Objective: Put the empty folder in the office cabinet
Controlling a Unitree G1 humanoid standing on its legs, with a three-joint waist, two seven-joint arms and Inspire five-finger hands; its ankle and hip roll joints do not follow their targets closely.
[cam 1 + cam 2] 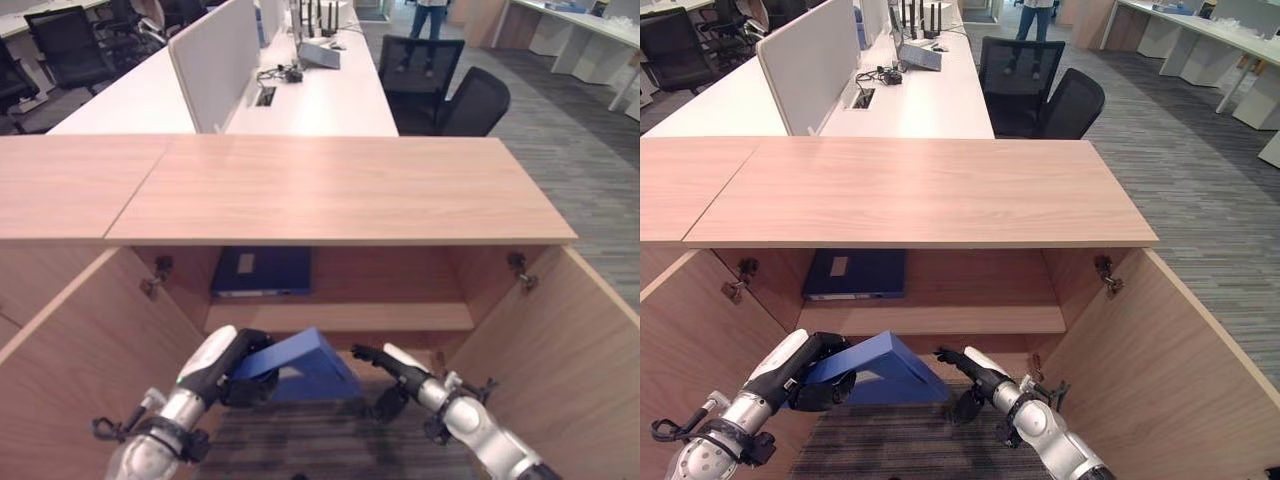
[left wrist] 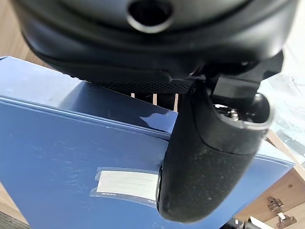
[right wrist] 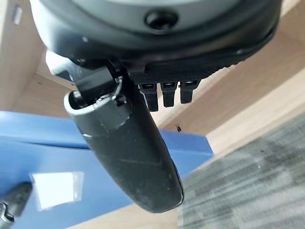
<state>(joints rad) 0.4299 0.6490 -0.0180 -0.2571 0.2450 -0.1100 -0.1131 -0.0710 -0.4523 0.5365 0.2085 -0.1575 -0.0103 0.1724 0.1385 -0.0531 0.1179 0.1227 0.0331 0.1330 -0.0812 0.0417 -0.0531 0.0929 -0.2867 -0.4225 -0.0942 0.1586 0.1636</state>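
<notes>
A dark seam (image 3: 47, 144) runs between the blue folder's cover (image 3: 100, 191) and its side, so the cover will sag inward and open a small gap when the robot carries it.
A blue folder (image 1: 305, 365) with a white label (image 2: 126, 183) is tilted at the mouth of the cabinet's lower compartment, below the shelf (image 1: 340, 317). My left hand (image 1: 240, 355) is shut on its left edge, with the thumb (image 2: 209, 157) pressed on the labelled face. From the right, my right hand (image 1: 395, 365) comes in open, fingers straight, close to the folder's right edge (image 3: 190, 143); I cannot tell whether it touches. The wooden office cabinet (image 1: 340, 185) stands in front of me with both doors swung wide.
A darker blue folder (image 1: 262, 270) lies flat on the upper shelf, to the left. The open doors (image 1: 70, 350) (image 1: 570, 360) flank both arms. Behind the cabinet are white desks (image 1: 320, 95), black chairs (image 1: 450, 95) and a person (image 1: 430, 15) standing far off.
</notes>
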